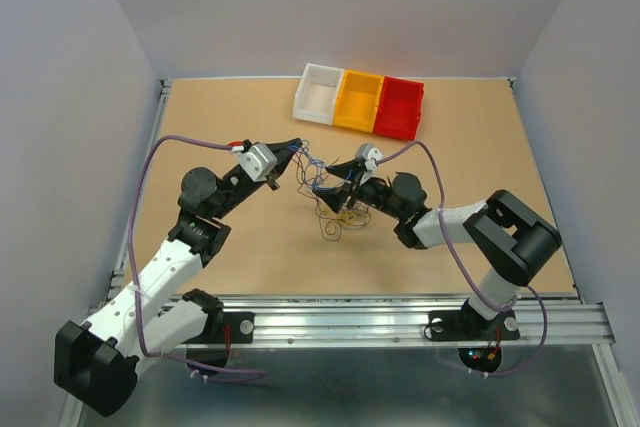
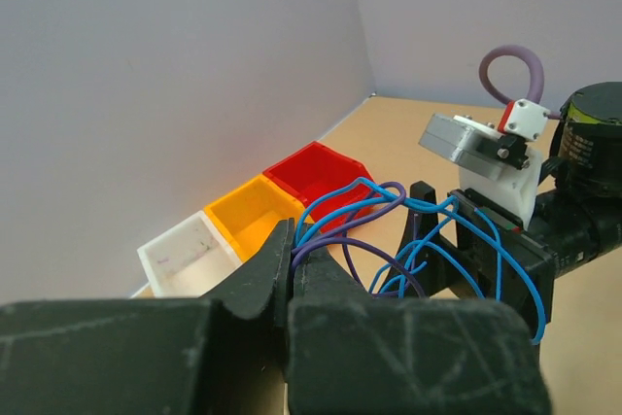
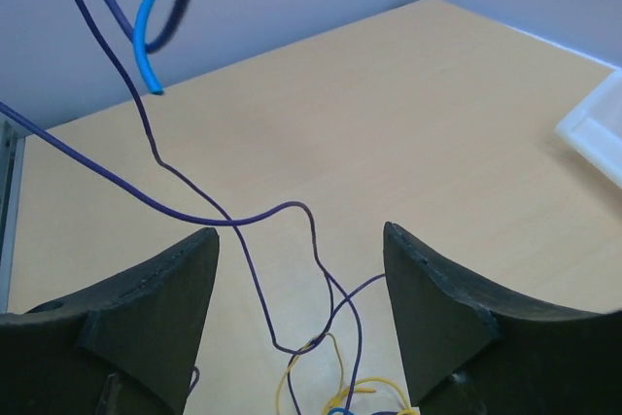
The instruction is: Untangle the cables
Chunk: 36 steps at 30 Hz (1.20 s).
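Observation:
My left gripper is squeezing blue and purple wires together (image 2: 303,243), so it should let go of the bunch and my right gripper should lift a purple wire (image 3: 292,205) alone.
The cables (image 1: 335,209) are a tangle of thin blue, purple and yellow wires in the middle of the table (image 1: 240,127). My left gripper (image 1: 295,149) is shut on blue and purple strands and holds them above the table; the pinch shows in the left wrist view (image 2: 292,243), with wire loops (image 2: 374,199) running to the right arm. My right gripper (image 1: 323,187) is open at the tangle's far side. In the right wrist view (image 3: 301,235) a purple wire (image 3: 243,220) hangs between its spread fingers without touching them, and yellow wires (image 3: 335,394) lie below.
Three bins stand in a row at the back: white (image 1: 318,93), yellow (image 1: 358,100), red (image 1: 400,107). They also show in the left wrist view, white (image 2: 185,258), yellow (image 2: 248,216), red (image 2: 316,174). Grey walls surround the table.

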{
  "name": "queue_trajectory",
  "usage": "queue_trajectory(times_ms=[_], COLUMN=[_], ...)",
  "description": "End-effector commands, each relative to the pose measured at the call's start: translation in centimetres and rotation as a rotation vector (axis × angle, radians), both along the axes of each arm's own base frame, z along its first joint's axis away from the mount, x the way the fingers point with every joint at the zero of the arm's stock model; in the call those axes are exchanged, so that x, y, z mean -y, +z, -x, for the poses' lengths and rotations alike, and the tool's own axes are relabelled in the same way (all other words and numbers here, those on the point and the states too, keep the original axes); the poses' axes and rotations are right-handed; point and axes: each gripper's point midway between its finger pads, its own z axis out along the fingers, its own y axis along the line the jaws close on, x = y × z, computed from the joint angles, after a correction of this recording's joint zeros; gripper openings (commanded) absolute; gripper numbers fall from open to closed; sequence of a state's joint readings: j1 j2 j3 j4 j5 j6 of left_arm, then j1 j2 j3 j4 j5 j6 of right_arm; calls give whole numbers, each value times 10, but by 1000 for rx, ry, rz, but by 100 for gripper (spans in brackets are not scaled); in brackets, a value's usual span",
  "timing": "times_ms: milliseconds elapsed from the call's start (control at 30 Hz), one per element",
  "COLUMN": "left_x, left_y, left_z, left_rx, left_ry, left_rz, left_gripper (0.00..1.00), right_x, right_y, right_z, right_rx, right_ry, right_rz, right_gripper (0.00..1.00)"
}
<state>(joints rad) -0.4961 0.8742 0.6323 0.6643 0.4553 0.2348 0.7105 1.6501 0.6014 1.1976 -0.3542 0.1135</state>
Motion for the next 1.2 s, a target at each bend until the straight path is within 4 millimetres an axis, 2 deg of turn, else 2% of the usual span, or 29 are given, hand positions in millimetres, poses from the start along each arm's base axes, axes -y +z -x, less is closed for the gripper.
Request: queue_trajectory(times_ms=[0, 100, 133, 167, 233, 300, 333, 367, 433, 467, 500, 533, 567, 600, 667, 700, 733, 800, 867, 967, 1000, 1167], left_x=[4, 5, 3, 3, 0, -2, -1, -1, -1, -6, -10, -23, -30, -38, -39, -38, -35, -29, -27, -26, -26, -16], left_y=[18, 17, 18, 19, 20, 19, 19, 19, 17, 19, 19, 21, 23, 25, 25, 25, 25, 23, 21, 21, 22, 21], left_z=[9, 9, 8, 7, 4, 0, 0, 0, -3, -7, -11, -21, -26, -30, -32, -31, -29, -26, -25, -24, -23, -12], left_rx=[34, 33, 33, 33, 25, 8, 6, 5, 1, -1, -5, -21, -29, -32, -44, -42, -39, -33, -32, -28, -28, -8], left_ry=[-48, -50, -43, -36, -13, 4, 1, -1, 8, 46, 76, 164, 209, 248, 238, 224, 206, 168, 154, 152, 148, 71], left_rz=[22, 19, 22, 24, 35, 46, 45, 46, 40, 52, 59, 89, 114, 136, 148, 143, 136, 115, 108, 101, 102, 74], left_gripper=[5, 5, 5, 5, 5, 5, 6, 6, 15, 22, 36, 73, 81, 81, 70, 56, 48, 27, 25, 27, 27, 27], right_x=[-2, -10, -9, -9, -1, 11, 16, 24, 39, 49, 58, 63, 67, 73, 66, 58, 55, 54, 56, 53, 46, 25], right_y=[51, 52, 52, 55, 54, 64, 68, 83, 82, 96, 98, 89, 90, 103, 93, 91, 87, 77, 65, 49, 51, 44], right_z=[-9, -10, -10, -9, -7, 1, 3, 8, 8, 12, 9, 6, 4, 8, 12, 23, 27, 23, 12, 3, 5, 4], right_rx=[155, 159, 157, 162, 163, 190, 196, 224, 211, 222, 211, 178, 162, 175, 151, 174, 182, 164, 139, 116, 126, 129], right_ry=[-22, 12, 9, 10, -19, -42, -56, -70, -137, -165, -215, -244, -270, -284, -238, -164, -138, -148, -194, -212, -178, -87], right_rz=[-168, -171, -175, -180, -177, -184, -190, -215, -221, -248, -255, -222, -213, -221, -154, -125, -108, -90, -68, -29, -24, 1], right_gripper=[73, 53, 21, 21, 11, 1, 1, 1, 1, 0, 1, 1, 1, 1, 3, 20, 29, 35, 39, 54, 58, 62])
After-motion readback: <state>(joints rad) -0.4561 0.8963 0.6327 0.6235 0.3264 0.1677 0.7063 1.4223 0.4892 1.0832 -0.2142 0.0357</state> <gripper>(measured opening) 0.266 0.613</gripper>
